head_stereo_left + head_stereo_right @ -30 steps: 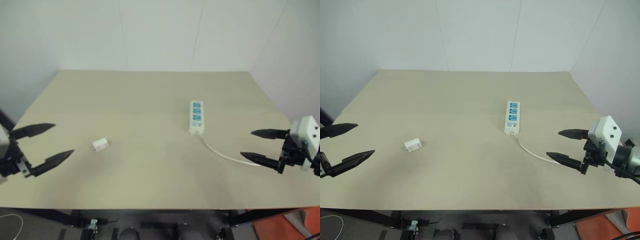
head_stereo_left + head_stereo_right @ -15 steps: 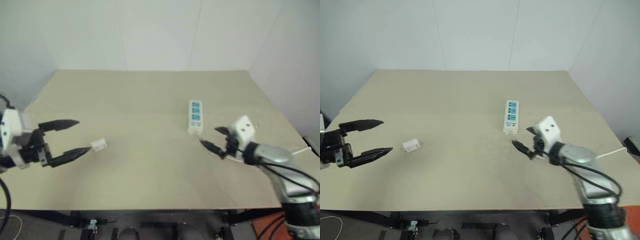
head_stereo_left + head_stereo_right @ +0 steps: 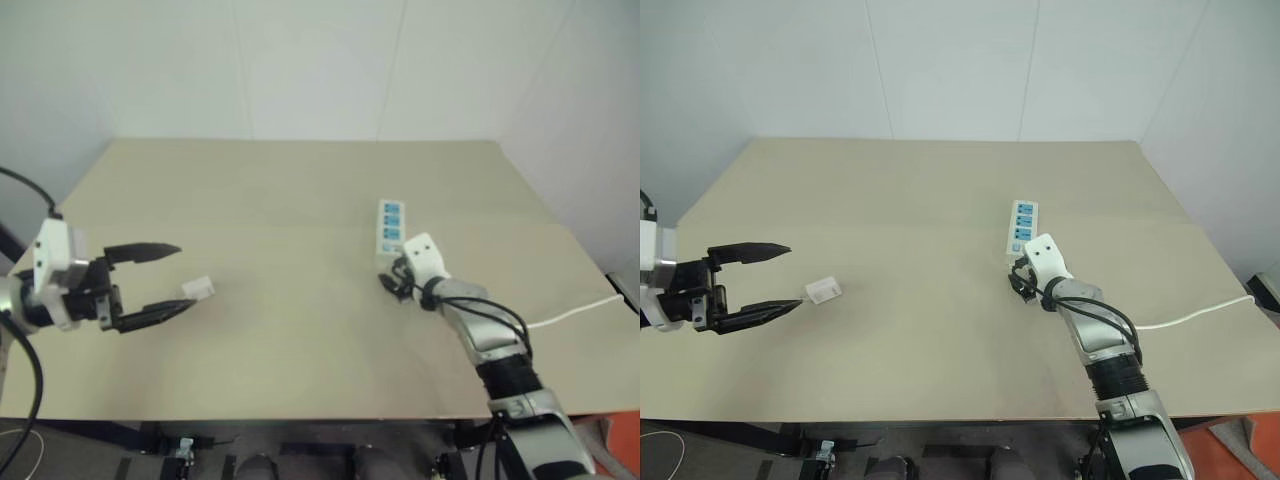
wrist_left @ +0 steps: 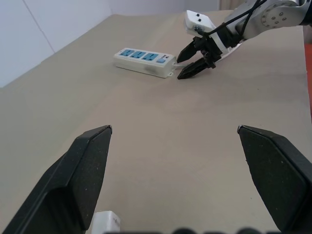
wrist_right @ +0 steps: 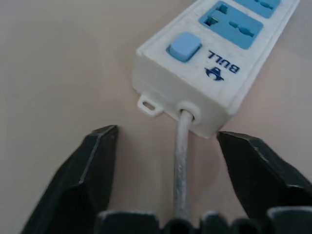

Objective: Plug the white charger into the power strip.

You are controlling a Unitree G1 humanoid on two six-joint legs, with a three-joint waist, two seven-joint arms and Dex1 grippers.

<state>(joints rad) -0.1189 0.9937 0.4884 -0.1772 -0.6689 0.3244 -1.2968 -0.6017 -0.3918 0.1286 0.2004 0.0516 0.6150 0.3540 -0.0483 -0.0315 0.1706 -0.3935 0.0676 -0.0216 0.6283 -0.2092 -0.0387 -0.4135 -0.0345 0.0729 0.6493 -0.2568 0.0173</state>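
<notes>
The cord (image 3: 575, 312) comes out of the power strip at its switch end (image 5: 185, 111) and lies across the table. The cord will drag along when I turn the power strip.
The white charger (image 3: 198, 288) lies on the left half of the table, just past the fingertips of my left gripper (image 3: 188, 276), which is open and empty; the left wrist view shows the charger (image 4: 105, 223) low beside one finger. Right of centre lies the power strip (image 3: 391, 232), blue sockets up, its switch end facing me. My right gripper (image 3: 1016, 280) sits at that end. In the right wrist view its fingers (image 5: 100, 151) stand apart on either side of the thin cord (image 5: 181, 161) where it leaves the strip (image 5: 219, 73), touching nothing. The left wrist view also catches that gripper (image 4: 179, 69) beside the strip (image 4: 144, 59).
The beige table (image 3: 300, 180) is backed by white walls at the rear and right. The strip's cord (image 3: 570, 315) trails across the table and off its right edge.
My right arm has swung in from the table's right side to the strip's cord end. My left gripper has moved in from the left edge to the charger.
</notes>
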